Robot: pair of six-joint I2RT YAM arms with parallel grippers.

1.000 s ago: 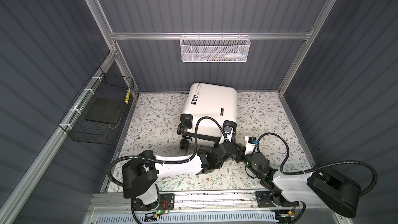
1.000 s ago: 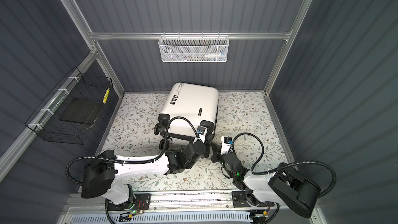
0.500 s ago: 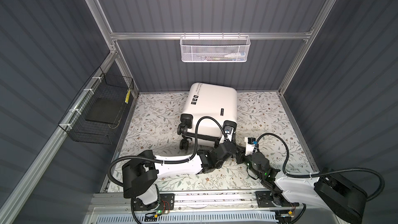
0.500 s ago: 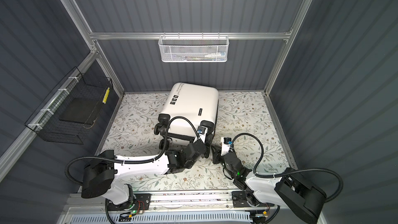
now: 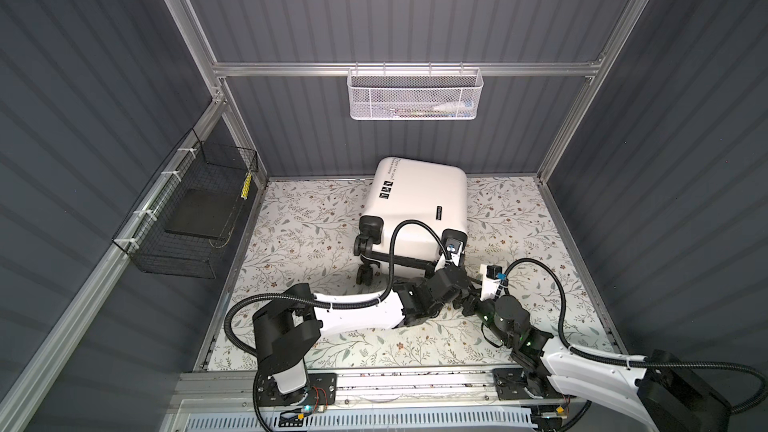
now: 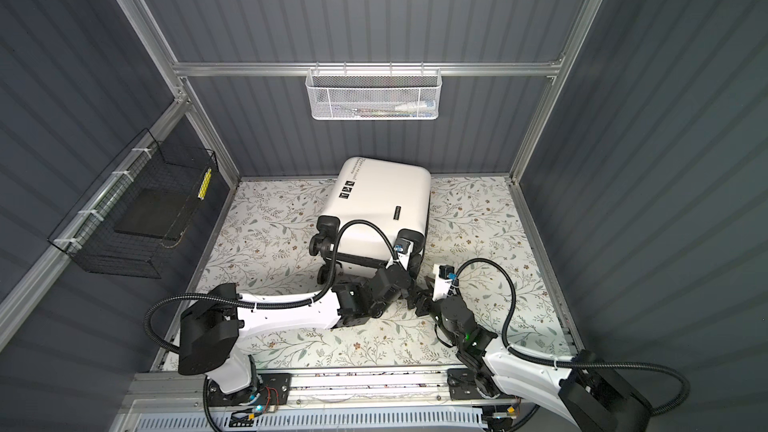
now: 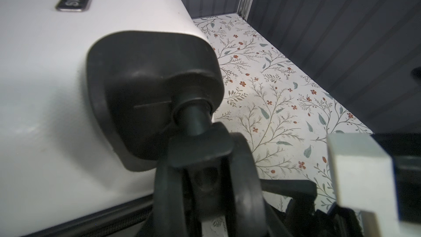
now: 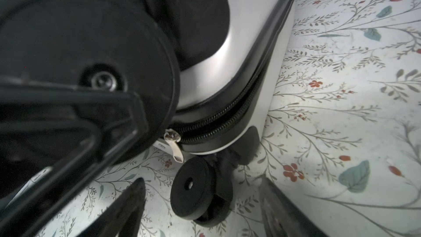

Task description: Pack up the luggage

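Observation:
The luggage is lying crooked and both grippers are crowded at its front corner [image 6: 410, 237], so next my right gripper moves away and straightens the luggage from its long side [image 6: 429, 206].
The luggage [image 5: 415, 201] [image 6: 382, 201], a white hard-shell suitcase, lies shut and flat on the floral floor with its black wheels toward the front. My left gripper [image 5: 459, 270] [image 6: 409, 268] is at the front right corner, shut on the upper caster wheel [image 7: 241, 178]. In the right wrist view one of its fingers crosses that wheel's disc. My right gripper [image 5: 463, 303] [image 8: 201, 185] stands open just right of it, fingers [image 8: 134, 201] spread either side of the lower wheel [image 8: 193, 192] without touching. The silver zipper pull [image 8: 175, 149] hangs free at the corner of the black zipper band.
A white mesh basket [image 5: 415, 93] with small items hangs on the back rail. A black wire basket [image 5: 191, 218] holding a dark flat thing is fixed to the left wall. Dark walls close in the floral floor [image 5: 299, 243] on three sides.
My right gripper has gone from shut to open near the zipper pull, and its arm has shifted slightly to the front right. The left arm and the luggage have shifted slightly to the right.

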